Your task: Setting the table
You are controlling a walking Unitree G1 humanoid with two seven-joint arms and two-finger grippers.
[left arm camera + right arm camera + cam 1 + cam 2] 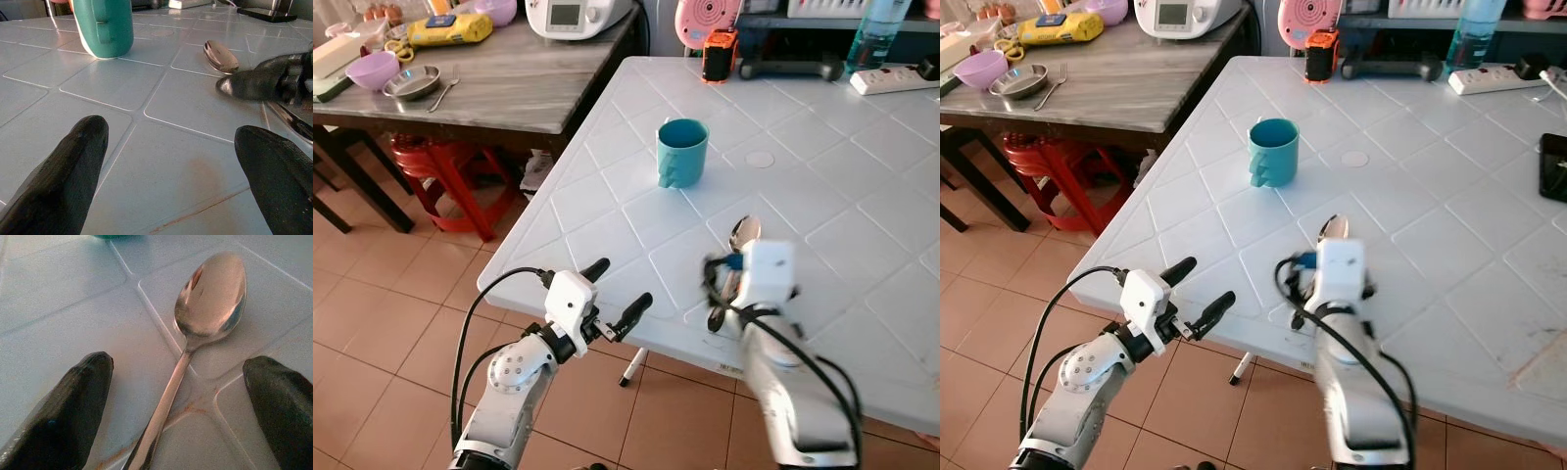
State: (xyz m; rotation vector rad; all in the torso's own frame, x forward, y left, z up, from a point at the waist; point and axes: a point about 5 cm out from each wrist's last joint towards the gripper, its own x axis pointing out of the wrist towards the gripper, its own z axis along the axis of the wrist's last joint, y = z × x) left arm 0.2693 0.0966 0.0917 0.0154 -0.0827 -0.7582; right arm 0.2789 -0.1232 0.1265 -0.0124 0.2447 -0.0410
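I expect the metal spoon to turn into line with my right gripper's fingers when I squeeze and lift, because the metal spoon's handle [168, 396] is slanted between those open fingers.
A metal spoon [215, 293] lies on the white plastic table [862, 225], its bowl pointing away from me. My right gripper [181, 382] hangs open just above the spoon's handle, one finger on either side and neither touching it. In the left eye view most of the handle shows to the left of the right wrist, and the spoon's bowl [744, 232] pokes out beyond it. A teal mug [682, 152] stands upright further in on the table. My left gripper [619, 285] is open and holds nothing, level with the table's near left edge and pointing towards the mug [105, 24].
A grey-topped table [509, 83] at the back left carries a purple bowl [372, 70], a metal dish [411, 82] and a fork [445, 90]. A red stool [450, 166] stands beneath it. An orange-black device [720, 56] and a power strip [891, 78] sit at the white table's far side.
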